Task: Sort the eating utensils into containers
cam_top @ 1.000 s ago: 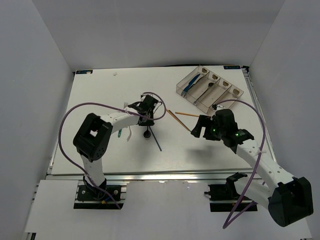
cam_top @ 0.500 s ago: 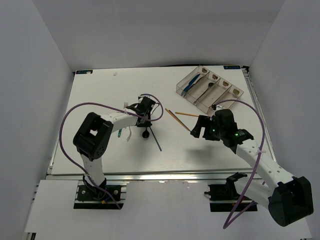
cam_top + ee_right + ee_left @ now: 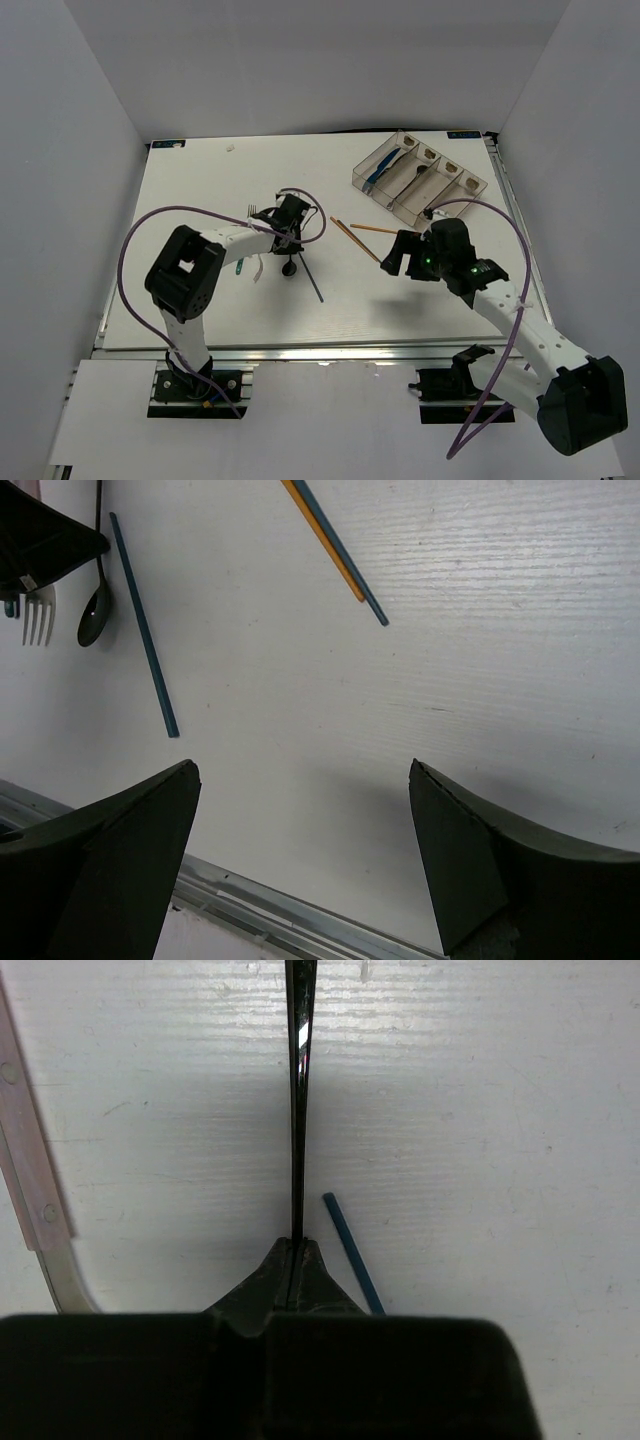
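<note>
The black spoon is in my left gripper, far from the clear containers. Next, my right gripper takes the spoon's handle in the middle of the table and carries the spoon to the containers.
My left gripper is shut on the handle of a small black spoon, seen edge-on in the left wrist view. The spoon's bowl rests near the table. A blue chopstick lies just right of it. The fork's tines show left of the gripper. An orange chopstick and a darker one beside it lie mid-table. My right gripper is open and empty above bare table. The clear containers stand at the back right.
The containers hold a blue-handled knife and dark utensils. A white strip lies left of the left gripper. The table's metal front rail is just below the right gripper. White walls surround the table.
My left gripper has shifted slightly to the left with the spoon in it. The right arm has not moved.
</note>
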Controlling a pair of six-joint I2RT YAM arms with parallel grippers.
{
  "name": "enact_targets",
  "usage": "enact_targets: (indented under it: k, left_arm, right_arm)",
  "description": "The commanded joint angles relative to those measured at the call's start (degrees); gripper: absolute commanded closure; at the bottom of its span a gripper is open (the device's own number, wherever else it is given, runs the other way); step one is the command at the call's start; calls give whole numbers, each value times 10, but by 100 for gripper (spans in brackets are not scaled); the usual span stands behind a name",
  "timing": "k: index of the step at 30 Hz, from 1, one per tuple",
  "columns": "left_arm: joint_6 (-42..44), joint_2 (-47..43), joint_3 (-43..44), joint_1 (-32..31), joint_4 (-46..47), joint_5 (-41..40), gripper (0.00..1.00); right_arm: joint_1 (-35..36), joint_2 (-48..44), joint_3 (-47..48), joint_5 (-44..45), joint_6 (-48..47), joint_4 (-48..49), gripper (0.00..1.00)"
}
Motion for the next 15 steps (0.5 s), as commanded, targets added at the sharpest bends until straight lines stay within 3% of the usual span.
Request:
enact_targets:
  k: [1,6,11,15]
  left_arm:
    - [-3,-22,-23,2,-42,0,100]
    - [6,-129,-45,1,-26,12,100]
    - [4,-219,-84,0,6,111,100]
    - [-11,-270,-120,0,55,200,100]
  right_arm:
    - [4,-16,0,-23,-9,36,11]
    - [3,-9,-43,-168,24,163,11]
    - [6,21,-62,-157,120,282,11]
    - [9,49,-109,-132,284,420,16]
